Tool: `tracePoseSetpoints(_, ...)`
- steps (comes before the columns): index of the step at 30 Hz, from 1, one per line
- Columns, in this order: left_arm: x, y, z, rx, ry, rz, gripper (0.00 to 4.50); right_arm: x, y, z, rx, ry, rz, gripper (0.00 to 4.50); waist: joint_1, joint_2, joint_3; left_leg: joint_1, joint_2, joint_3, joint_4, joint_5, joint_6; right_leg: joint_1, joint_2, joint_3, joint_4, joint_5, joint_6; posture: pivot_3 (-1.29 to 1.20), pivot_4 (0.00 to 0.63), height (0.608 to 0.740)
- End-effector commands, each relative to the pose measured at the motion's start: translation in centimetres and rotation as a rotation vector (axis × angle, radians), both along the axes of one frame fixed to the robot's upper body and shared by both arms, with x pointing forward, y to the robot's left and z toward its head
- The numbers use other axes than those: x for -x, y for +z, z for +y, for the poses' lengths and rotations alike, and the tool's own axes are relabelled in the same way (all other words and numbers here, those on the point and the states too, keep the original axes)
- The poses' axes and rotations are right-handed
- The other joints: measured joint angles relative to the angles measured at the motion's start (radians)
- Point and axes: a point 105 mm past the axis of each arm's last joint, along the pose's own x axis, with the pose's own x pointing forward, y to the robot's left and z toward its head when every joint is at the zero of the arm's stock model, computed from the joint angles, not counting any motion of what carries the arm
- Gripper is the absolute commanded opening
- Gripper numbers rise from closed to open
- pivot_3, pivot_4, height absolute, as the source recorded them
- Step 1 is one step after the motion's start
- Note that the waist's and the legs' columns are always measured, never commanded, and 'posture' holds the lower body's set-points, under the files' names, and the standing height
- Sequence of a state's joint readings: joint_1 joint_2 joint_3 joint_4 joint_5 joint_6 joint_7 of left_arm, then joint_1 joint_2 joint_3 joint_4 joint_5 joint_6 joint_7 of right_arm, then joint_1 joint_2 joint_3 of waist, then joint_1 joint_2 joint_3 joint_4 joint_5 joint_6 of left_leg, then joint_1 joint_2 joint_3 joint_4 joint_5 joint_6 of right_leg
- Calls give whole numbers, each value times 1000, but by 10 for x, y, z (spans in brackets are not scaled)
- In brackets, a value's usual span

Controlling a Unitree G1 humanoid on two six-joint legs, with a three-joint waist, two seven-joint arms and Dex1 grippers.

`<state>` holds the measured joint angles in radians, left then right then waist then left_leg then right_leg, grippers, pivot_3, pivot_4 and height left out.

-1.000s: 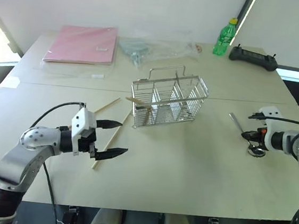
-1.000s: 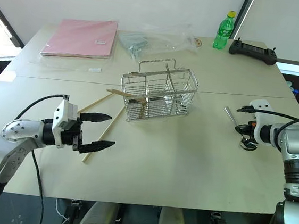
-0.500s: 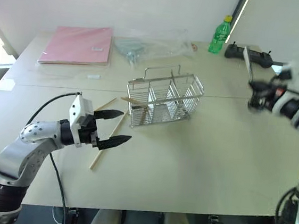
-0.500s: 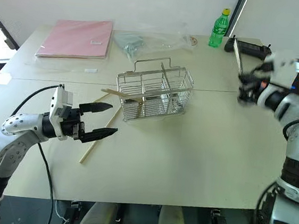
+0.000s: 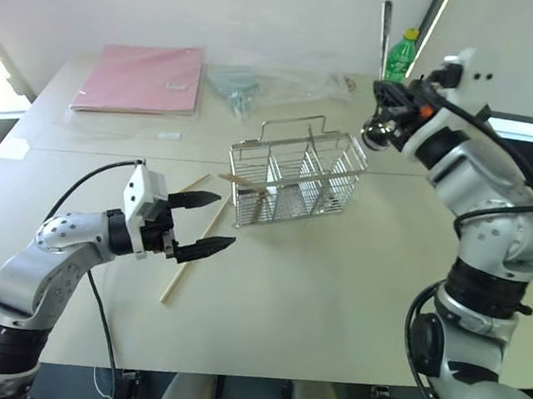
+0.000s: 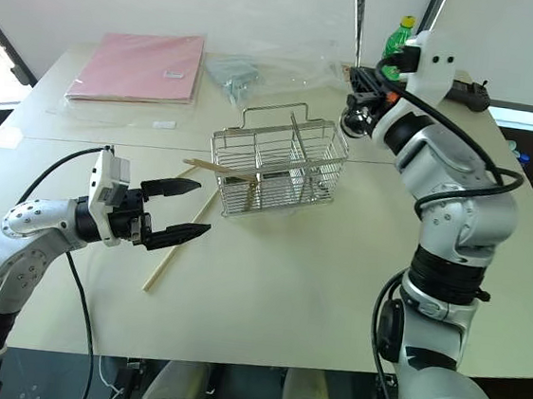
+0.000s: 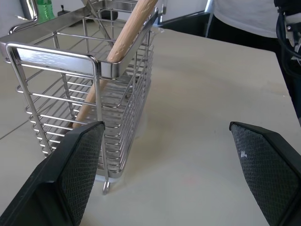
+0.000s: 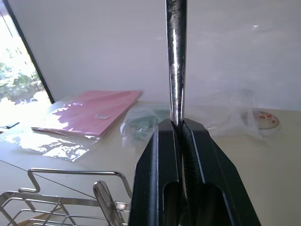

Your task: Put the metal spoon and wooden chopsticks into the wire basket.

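Observation:
The shorter wooden piece (image 5: 238,179) leans in the wire basket, so I expect the wooden chopstick (image 5: 195,183) to tip over against the basket's rim once I drop it in.
The wire basket (image 5: 297,176) stands mid-table with a shorter wooden piece (image 7: 127,33) leaning in its left end. My right gripper (image 5: 383,86) hovers just above the basket's far right corner. It is shut on the metal spoon (image 6: 357,23), which stands upright with its handle (image 8: 176,61) up and its bowl below the fingers. Two wooden chopsticks lie on the table left of the basket. One chopstick (image 5: 174,283) runs under my left gripper (image 5: 226,219), the other (image 5: 191,188) lies just behind it. The left gripper is open and empty, pointing at the basket.
A pink folder (image 5: 146,77), a clear plastic bag (image 5: 269,81) and a green bottle (image 5: 401,54) sit along the table's far side. A black controller (image 6: 474,88) lies at the far right corner. Bare tabletop spreads in front of and right of the basket.
My right arm has swung up and leftward from the table's right side, carrying the spoon off the surface to above the basket's right end. The left gripper has stayed open and nearly still.

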<state>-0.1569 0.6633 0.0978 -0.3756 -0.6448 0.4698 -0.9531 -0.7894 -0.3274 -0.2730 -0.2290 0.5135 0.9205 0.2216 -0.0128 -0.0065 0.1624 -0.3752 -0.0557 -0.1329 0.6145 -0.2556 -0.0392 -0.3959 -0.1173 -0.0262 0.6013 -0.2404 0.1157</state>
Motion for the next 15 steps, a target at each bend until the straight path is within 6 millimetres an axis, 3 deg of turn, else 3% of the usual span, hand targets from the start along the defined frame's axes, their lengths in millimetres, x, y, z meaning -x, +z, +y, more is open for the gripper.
tracePoseSetpoints(1, 3, 10, -2, 2, -8, -46, 4500, 3, 9, 16, 27, 21, -79, 12, -1, 0, 0, 0, 0, 0, 0, 0, 0, 0, 0, 0, 0, 0, 0, 0, 150, 709)
tracePoseSetpoints(11, 3, 12, 2, 20, 27, -43, 4500, -3, -11, 31, 84, 12, -104, 12, -2, 0, 0, 0, 0, 0, 0, 0, 0, -1, 1, 0, 3, 0, 0, 0, 150, 709)
tracePoseSetpoints(12, 3, 12, 2, 20, 29, -44, 4500, -4, -13, 31, 84, 8, -101, 716, -1, 0, 0, 1, 0, 0, 0, 0, 0, -1, 1, 0, 3, 0, 0, 0, 150, 709)
tracePoseSetpoints(15, 2, 13, 4, 19, 40, -50, 4500, -5, -17, 32, 88, 13, -95, 1922, -1, 0, 0, 1, 0, 0, 0, 0, 0, -1, 1, 0, 4, 0, 0, 0, 150, 709)
